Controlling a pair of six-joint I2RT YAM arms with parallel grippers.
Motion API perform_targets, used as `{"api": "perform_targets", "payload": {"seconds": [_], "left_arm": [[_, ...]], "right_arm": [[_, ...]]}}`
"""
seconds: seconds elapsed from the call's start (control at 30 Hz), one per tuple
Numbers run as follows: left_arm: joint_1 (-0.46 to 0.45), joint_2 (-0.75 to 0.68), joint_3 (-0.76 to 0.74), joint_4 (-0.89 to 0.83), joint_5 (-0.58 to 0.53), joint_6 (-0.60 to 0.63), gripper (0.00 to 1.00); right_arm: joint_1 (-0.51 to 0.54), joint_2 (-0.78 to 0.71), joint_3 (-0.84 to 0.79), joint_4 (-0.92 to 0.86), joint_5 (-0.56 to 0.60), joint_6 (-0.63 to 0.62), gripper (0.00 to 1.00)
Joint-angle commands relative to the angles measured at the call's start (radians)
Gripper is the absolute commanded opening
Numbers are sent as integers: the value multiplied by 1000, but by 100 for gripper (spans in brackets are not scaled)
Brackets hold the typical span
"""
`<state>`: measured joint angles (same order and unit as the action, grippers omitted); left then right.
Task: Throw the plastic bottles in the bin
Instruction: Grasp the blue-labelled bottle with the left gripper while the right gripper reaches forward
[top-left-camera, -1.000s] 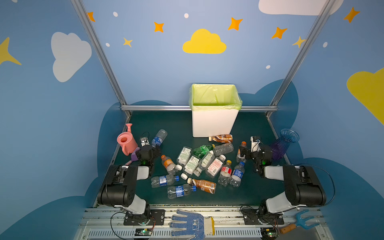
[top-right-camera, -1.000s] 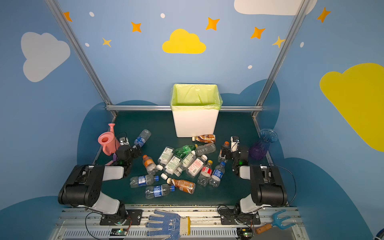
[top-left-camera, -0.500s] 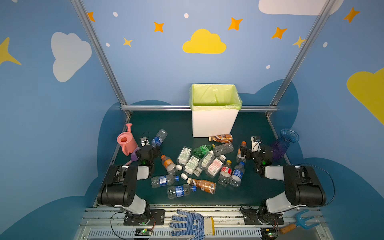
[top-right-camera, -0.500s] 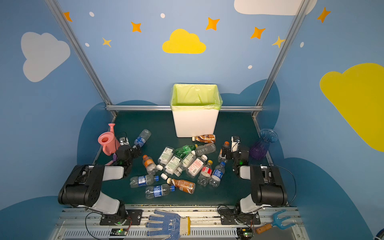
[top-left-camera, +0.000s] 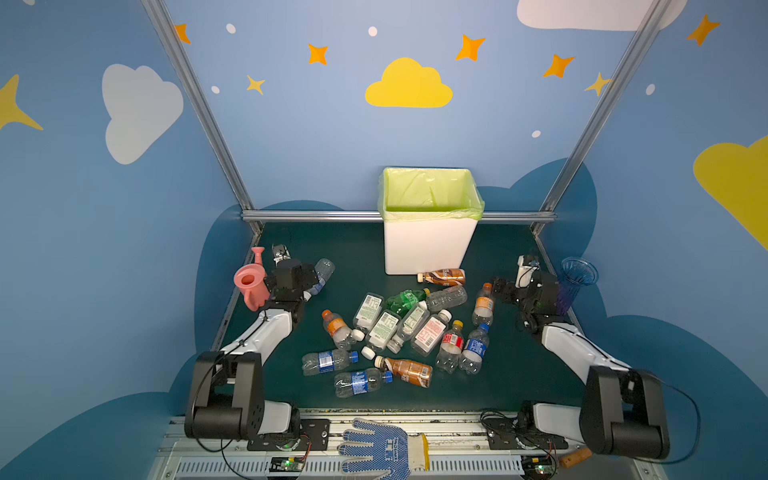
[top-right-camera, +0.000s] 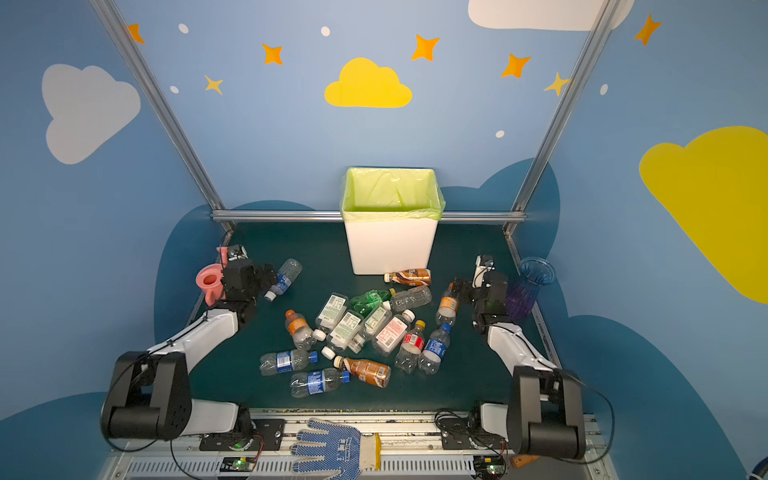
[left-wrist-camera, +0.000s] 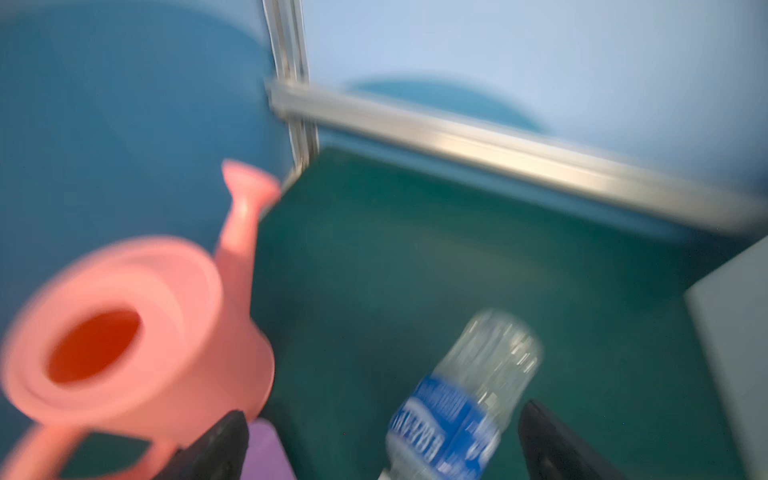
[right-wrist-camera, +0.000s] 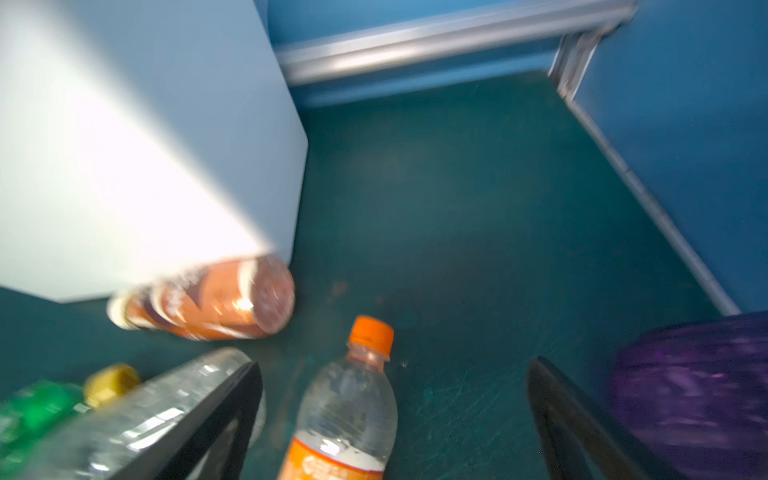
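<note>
My left gripper will tip the blue-labelled bottle (top-left-camera: 321, 273) base up when lifting it, with the cap trailing below, because the white cap (top-left-camera: 307, 296) points back towards my left gripper.
The white bin (top-left-camera: 428, 245) with a green liner stands at the back centre, also in the right wrist view (right-wrist-camera: 124, 145). Several plastic bottles (top-left-camera: 399, 328) lie in a heap mid-table in both top views. My left gripper (left-wrist-camera: 384, 415) is open and low at the left, its jaws either side of a clear blue-labelled bottle (left-wrist-camera: 465, 399) lying apart from the heap (top-right-camera: 286, 274). My right gripper (right-wrist-camera: 395, 368) is open at the right, straddling an orange-capped bottle (right-wrist-camera: 349, 403) (top-left-camera: 483, 303). A brown bottle (right-wrist-camera: 208, 303) lies against the bin's foot.
A pink watering can (top-left-camera: 251, 282) stands just left of my left gripper (top-left-camera: 309, 282). A purple vase (top-left-camera: 575, 282) stands close to the right of my right gripper (top-left-camera: 500, 286). A knitted glove (top-left-camera: 382, 446) lies on the front rail. Metal frame bars edge the mat.
Both grippers stay open with nothing held. The arms have clearly reached forward in the top views, and the bottles lie where they were.
</note>
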<state>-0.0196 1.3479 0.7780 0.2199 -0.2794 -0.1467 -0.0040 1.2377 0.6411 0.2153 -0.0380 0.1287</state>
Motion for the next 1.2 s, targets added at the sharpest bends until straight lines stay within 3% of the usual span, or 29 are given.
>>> {"api": "perform_targets", "payload": {"seconds": [0.0,0.07,0.27,0.47,0.63,0.93,1.17], "left_arm": [[3,-52,41,-189,38,-12,100],[2,-36,79,-190,86,16,100],[-8,151,329,-459,206,59,100],[-20,370,554,-728,248,128,100],[-21,503,676,-842,326,161,98],[-23,713,853,-1004,307,179,89],[-22,779,892,-1019,306,170,82]], "right_arm": [[-2,-88,22,-336,12,97,98],[-2,-129,16,-376,16,138,98],[-2,-162,3,-398,-8,220,98],[-2,-114,54,-484,-16,218,98],[-2,-107,57,-507,-2,229,98],[-4,-133,44,-520,30,234,98],[-6,-132,42,-527,27,239,98]]}}
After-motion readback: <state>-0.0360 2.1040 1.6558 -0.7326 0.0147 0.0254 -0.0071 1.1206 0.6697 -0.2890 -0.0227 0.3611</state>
